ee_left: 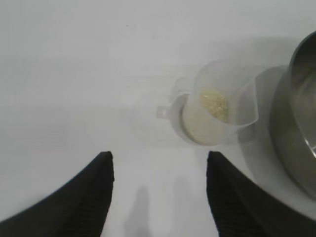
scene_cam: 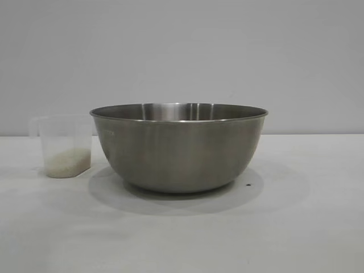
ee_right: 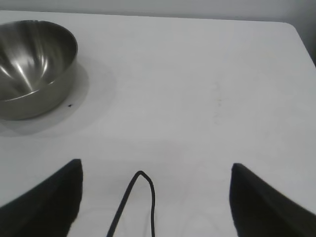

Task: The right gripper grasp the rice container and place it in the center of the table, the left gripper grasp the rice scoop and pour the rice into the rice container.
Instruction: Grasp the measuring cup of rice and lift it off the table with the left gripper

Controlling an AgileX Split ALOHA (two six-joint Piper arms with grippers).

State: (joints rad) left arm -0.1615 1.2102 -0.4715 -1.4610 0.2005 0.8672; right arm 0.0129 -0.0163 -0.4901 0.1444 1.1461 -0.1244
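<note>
The rice scoop's handle (scene_cam: 34, 125) points away from the rice container, so the robot's left gripper should bring its fingers closer together and come in low from the handle's side (scene_cam: 20, 147).
The rice container (scene_cam: 179, 147), a large steel bowl, stands upright in the middle of the white table (scene_cam: 296, 227). Its rim (ee_left: 301, 113) also shows in the left wrist view, and part of the rice container (ee_right: 33, 66) shows in the right wrist view. To its left stands the rice scoop (scene_cam: 63, 145), a clear plastic cup with rice (scene_cam: 67, 161) in its bottom. From above, the rice scoop (ee_left: 215, 111) and the rice (ee_left: 213, 103) sit just ahead of my open left gripper (ee_left: 159, 158), which holds nothing. My right gripper (ee_right: 155, 168) is open over bare table, well away from the container. Neither arm shows in the exterior view.
A black cable loop (ee_right: 140, 197) hangs between the right gripper's fingers. A small dark speck (scene_cam: 248, 185) lies on the table by the bowl's base. The table's far edge and a rounded corner (ee_right: 291, 27) show in the right wrist view. A plain grey wall stands behind.
</note>
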